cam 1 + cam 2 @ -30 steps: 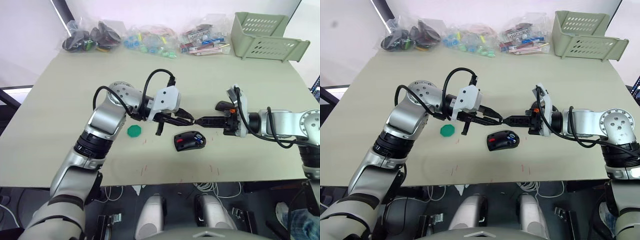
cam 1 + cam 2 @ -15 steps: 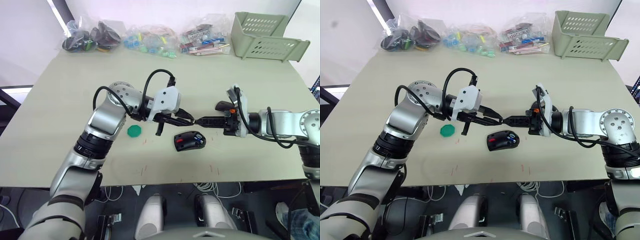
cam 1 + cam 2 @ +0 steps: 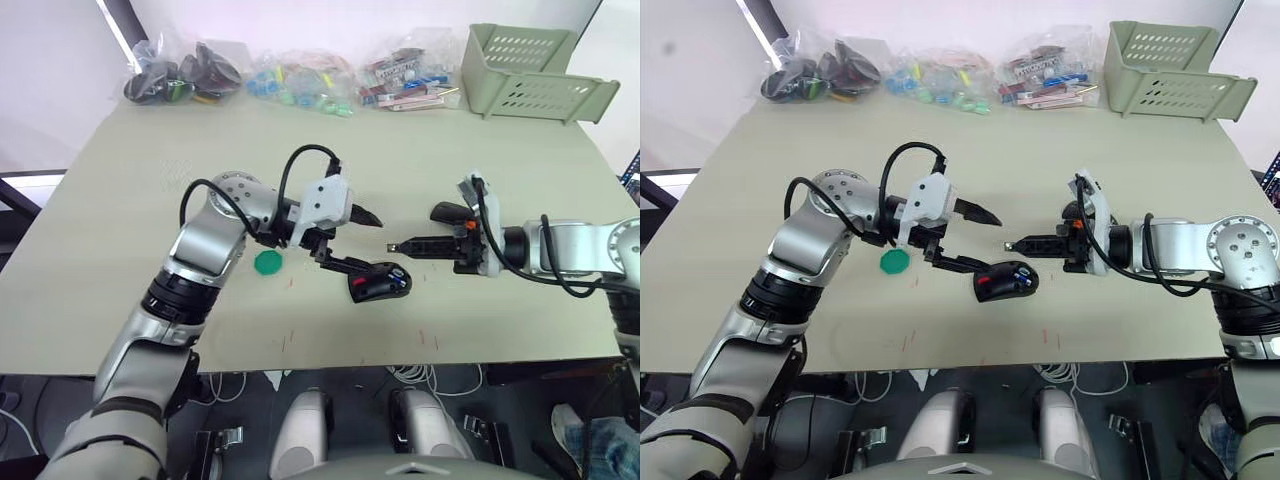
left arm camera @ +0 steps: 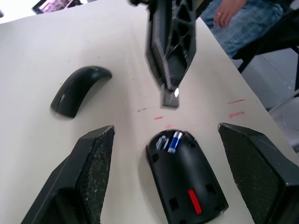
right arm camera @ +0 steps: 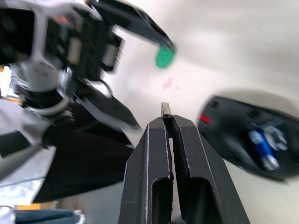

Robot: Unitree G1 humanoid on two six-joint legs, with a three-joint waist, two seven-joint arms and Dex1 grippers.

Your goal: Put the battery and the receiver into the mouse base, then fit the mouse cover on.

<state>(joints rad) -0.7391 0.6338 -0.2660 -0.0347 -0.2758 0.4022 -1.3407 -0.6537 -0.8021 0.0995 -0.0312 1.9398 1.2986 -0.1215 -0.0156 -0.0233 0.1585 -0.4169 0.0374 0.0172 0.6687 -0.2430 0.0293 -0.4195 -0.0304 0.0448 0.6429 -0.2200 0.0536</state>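
Note:
The receiver [image 4: 169, 98] will stick up at first in the slot [image 4: 161, 142] next to the blue battery, because the slot looks narrow. It will settle in when I press it down.
The mouse base [image 3: 380, 283] lies at mid-table, black with a red patch, and the blue battery [image 4: 175, 141] sits in its recess. My left gripper [image 3: 372, 243] is open just left of the base, one finger above it and one low beside it. My right gripper [image 3: 392, 245] points left, a short way right of the left gripper's tips, and is shut on the receiver [image 5: 165, 108], a tiny silver metal stub poking out of its tips. The mouse cover [image 4: 79, 88], a glossy black arched shell, rests on the table behind the right gripper.
A green round disc [image 3: 267, 263] lies left of the mouse base. Clear bags of small parts [image 3: 300, 80] line the table's far edge, and a green basket [image 3: 535, 75] stands at the back right. A seated person's legs [image 4: 243, 18] show beyond the table's edge.
My left gripper has opened and drawn back to the left. Its tips met the right gripper's tips before; now they are apart, and the receiver stays in the right gripper.

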